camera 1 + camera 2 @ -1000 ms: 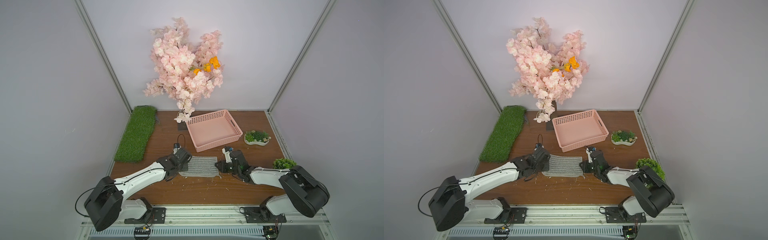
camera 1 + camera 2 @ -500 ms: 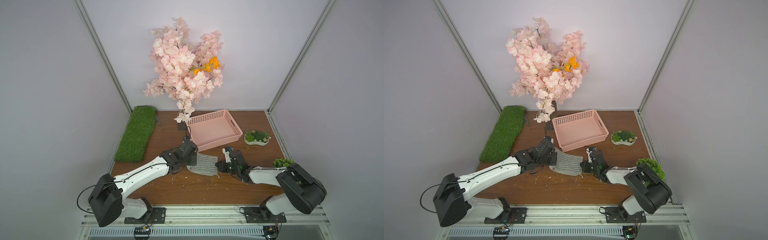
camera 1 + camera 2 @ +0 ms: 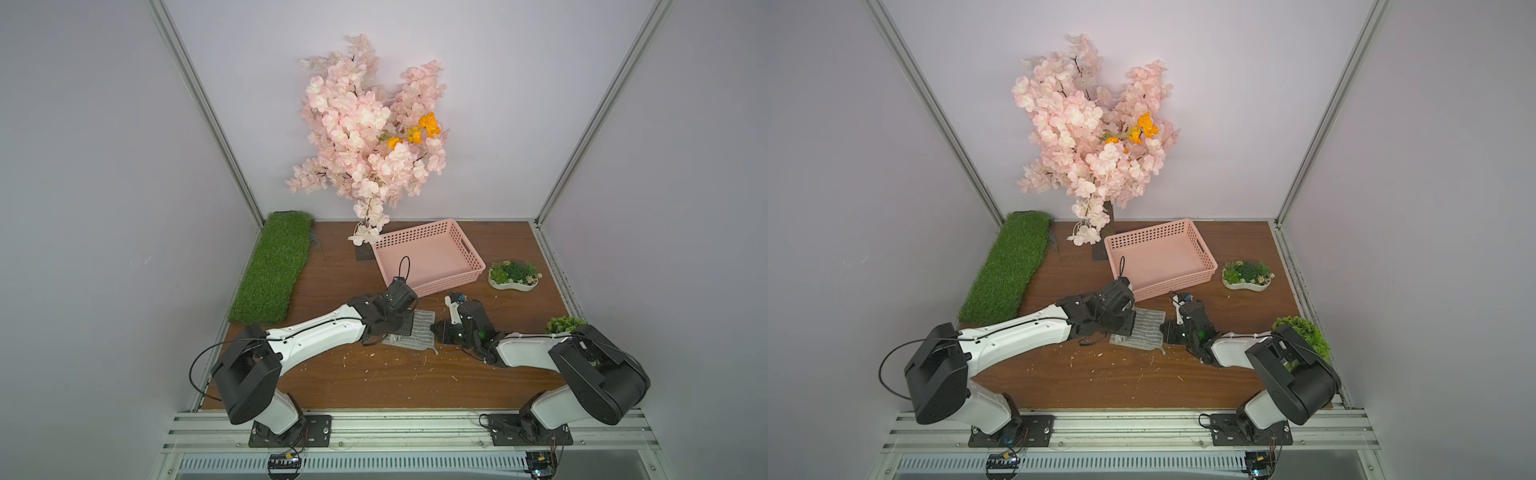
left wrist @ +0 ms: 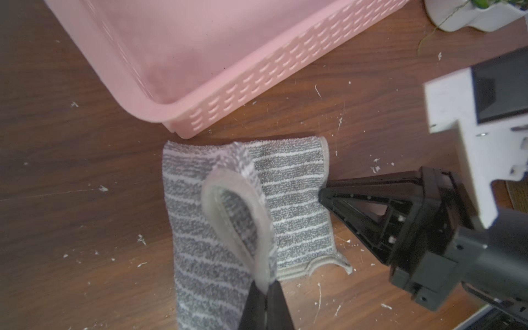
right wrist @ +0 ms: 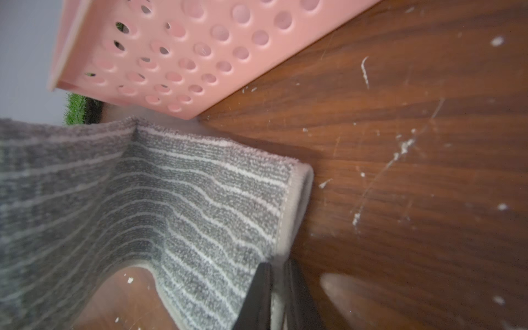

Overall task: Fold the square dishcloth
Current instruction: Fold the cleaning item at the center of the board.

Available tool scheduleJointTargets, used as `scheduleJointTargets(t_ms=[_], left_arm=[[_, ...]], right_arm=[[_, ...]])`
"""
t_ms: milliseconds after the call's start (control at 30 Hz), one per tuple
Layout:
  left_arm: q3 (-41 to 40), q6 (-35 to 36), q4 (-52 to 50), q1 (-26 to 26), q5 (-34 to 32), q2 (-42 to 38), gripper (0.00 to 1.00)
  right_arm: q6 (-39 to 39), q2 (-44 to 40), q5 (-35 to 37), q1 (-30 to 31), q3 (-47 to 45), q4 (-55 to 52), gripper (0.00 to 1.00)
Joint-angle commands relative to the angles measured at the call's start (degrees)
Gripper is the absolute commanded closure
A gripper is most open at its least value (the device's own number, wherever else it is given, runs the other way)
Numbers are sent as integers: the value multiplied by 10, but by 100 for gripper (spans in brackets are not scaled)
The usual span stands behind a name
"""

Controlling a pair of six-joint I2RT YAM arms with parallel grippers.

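Note:
The dishcloth's flat edge (image 3: 434, 316) is pinned by my right gripper, so my left gripper keeps bringing the dishcloth's lifted edge (image 4: 264, 233) over until the two edges meet, then lets go.
The square dishcloth (image 3: 423, 331), grey with thin whitish stripes, lies on the wooden table just in front of the pink basket (image 3: 473, 257). My left gripper (image 4: 267, 285) is shut on the cloth's trimmed left edge. It holds that edge up in a loop over the flat right half (image 4: 291, 194). In both top views the left wrist (image 3: 1121, 326) covers the cloth's left part. My right gripper (image 5: 278, 274) is shut on the grey trim of the right edge (image 5: 294, 205), low on the table. The two grippers are close together, with the right one (image 4: 324, 194) at the cloth's side.
The basket's front wall (image 4: 243, 85) almost touches the cloth's far edge. A green grass mat (image 3: 274, 266) lies at the left, a pink blossom tree (image 3: 370, 137) at the back. A white dish of succulents (image 3: 513, 276) and a green plant (image 3: 563, 324) sit on the right. Pale crumbs dot the wood.
My left gripper has lifted the cloth's left edge and carried it right, over the rest of the cloth. The right gripper's jaws have narrowed onto the right edge and stayed in place.

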Motion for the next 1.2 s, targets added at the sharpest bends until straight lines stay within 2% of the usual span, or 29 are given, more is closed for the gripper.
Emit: scheduleJointTargets(t_ms=[0,367,600,1167], left_arm=[[14,12,-5,-9,17,11,100],[44,11,31,-11,13,84,100],[56,0,69,-12,43,122,100],[72,6,107,-21,89,162,100]], right_arm=[[1,2,8,2,-2,-5,87],[1,6,3,2,-5,7,87],[10,14,-9,2,-11,27,87],[22,11,0,3,-18,34,87]])
